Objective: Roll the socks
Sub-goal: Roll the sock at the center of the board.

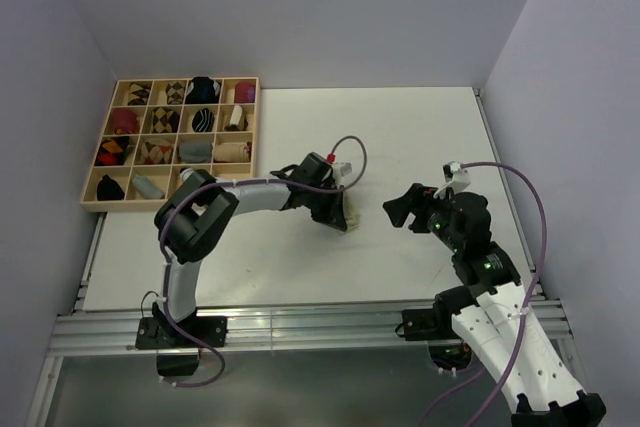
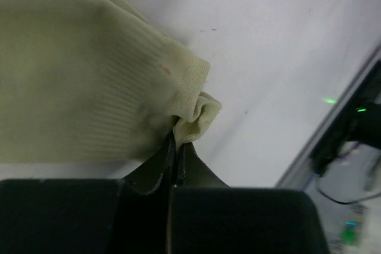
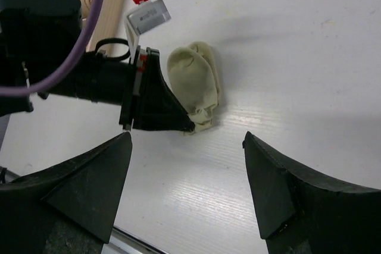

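Observation:
The robot's left gripper is busy pinching a folded corner of the cuff (image 2: 199, 115), so the right gripper should grip the cuff (image 3: 205, 115) next to it, to free the left gripper to move around.
A pale yellow-green sock (image 2: 77, 81) lies bunched on the white table, small in the top view (image 1: 353, 214) and folded over in the right wrist view (image 3: 193, 78). My left gripper (image 2: 177, 142) is shut on a pinched fold at the sock's cuff edge, low over the table (image 1: 340, 219). Its black fingers (image 3: 161, 108) cover the sock's left side in the right wrist view. My right gripper (image 3: 187, 137) stands open a short way right of the sock (image 1: 402, 209), with nothing between its fingers and bare table below.
A wooden compartment tray (image 1: 100, 199) filled with rolled socks sits at the table's back left. An aluminium rail (image 1: 300, 327) runs along the near edge. The left arm's purple cable (image 1: 352, 152) loops above the sock.

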Robot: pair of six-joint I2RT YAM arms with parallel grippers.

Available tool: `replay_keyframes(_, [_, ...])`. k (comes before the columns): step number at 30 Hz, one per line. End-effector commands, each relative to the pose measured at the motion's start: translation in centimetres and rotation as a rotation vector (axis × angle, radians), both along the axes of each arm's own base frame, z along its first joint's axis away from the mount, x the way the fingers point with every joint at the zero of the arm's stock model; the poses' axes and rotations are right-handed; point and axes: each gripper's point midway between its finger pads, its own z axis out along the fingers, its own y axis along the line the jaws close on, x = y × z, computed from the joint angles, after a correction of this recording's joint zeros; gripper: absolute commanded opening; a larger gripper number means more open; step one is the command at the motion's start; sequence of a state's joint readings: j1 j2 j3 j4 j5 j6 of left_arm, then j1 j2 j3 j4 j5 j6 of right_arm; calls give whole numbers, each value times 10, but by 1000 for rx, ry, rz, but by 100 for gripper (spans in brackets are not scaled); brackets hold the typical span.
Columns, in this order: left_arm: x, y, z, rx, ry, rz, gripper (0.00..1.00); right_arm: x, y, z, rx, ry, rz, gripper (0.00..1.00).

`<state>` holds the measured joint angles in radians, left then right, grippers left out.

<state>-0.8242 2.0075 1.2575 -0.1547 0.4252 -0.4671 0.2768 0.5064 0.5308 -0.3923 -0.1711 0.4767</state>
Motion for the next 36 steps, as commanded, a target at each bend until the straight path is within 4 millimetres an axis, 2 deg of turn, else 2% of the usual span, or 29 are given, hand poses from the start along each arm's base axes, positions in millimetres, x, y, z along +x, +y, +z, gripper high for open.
replay_keyframes(1, [0,-6,45,-222,222,71,0,5,11,11,50,-46,36,82])
replay_keyframes(3, [11,-2,48,-246,246,106,0,5,17,6,60,-23,67,82])
replay_keyframes(8, [17,-4,55,-237,242,101,0,6,32,-17,62,18,160,82])
replay_keyframes(13, [17,4,48,-213,262,134,0,17,36,-23,61,71,149,80])
replay_keyframes(17, [25,-1,61,-297,277,184,1,26,40,-41,129,186,86,76])
replay_keyframes(23, [36,-16,87,-428,309,236,0,28,49,-63,216,290,32,71])
replay_keyframes(28, [43,-9,73,-358,265,292,1,38,46,-73,226,351,-53,70])
replay_keyframes(32, [42,0,61,-325,253,331,1,43,55,-82,282,399,-64,70])
replay_keyframes(36, [44,4,51,-308,240,354,0,50,67,-87,327,405,-51,63])
